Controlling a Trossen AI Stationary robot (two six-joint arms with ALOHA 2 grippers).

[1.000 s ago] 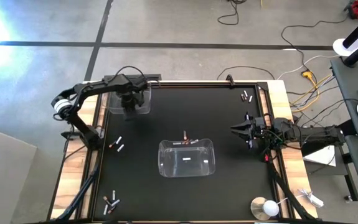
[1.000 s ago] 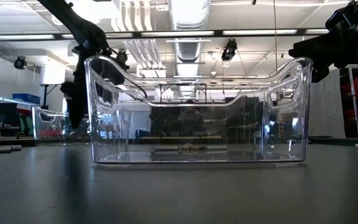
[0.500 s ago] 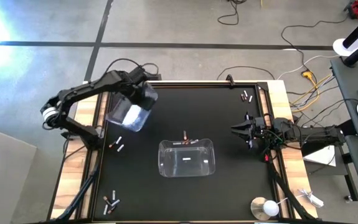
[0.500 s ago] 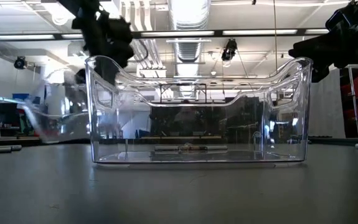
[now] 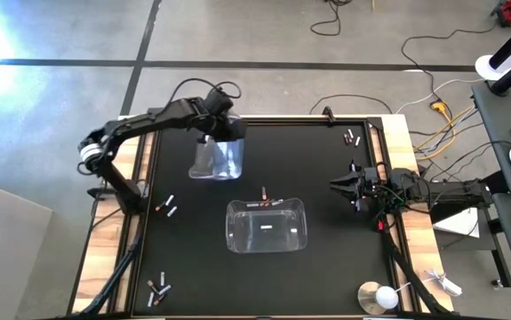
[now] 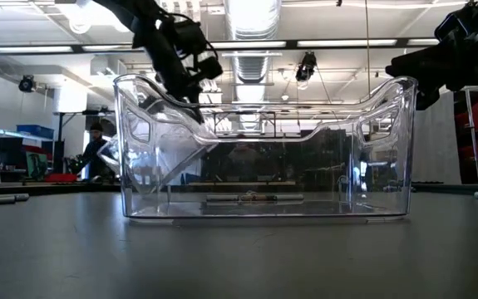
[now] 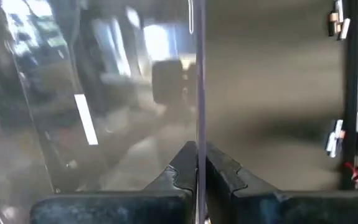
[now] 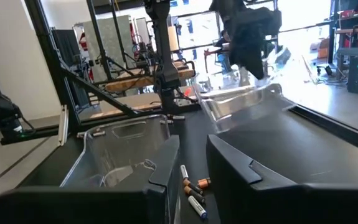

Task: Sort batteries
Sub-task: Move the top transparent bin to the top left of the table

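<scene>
The black table (image 5: 248,164) under the hanging clear bin (image 5: 212,160) is clear of batteries, so the robot's left gripper should go on lowering the bin until the bin's base stands flat.
My left gripper (image 5: 223,132) is over the far left part of the black table, shut on a clear plastic bin (image 5: 218,160) that hangs tipped beneath it; the right wrist view shows the same bin (image 8: 241,102). A second clear bin (image 5: 267,225) stands on its base at the table's middle, empty, with a white label on its bottom. Batteries lie just beyond it (image 5: 266,197), at the left (image 5: 168,208), the near left (image 5: 157,286) and the far right (image 5: 353,138). My right gripper (image 5: 337,186) waits at the right edge, slightly open, with nothing between its fingers. My left gripper pinches one thin wall of the clear bin (image 7: 198,146) between its two fingers, one finger on each face of the wall. The fingers slant down from above. The bin is lifted clear of the table and hangs tipped below them.
A round white-topped metal disc (image 5: 381,298) sits at the near right corner. Black rails frame the table, with wooden strips (image 5: 131,169) outside them. Bare black table lies between the two bins and along the near side. People and benches show in the room beyond.
My left gripper has lifted the clear bin off the table's far left corner and carried it up and toward the table's middle, rolling its wrist. The bin, which stood on its base, now hangs tipped and clear of the table.
</scene>
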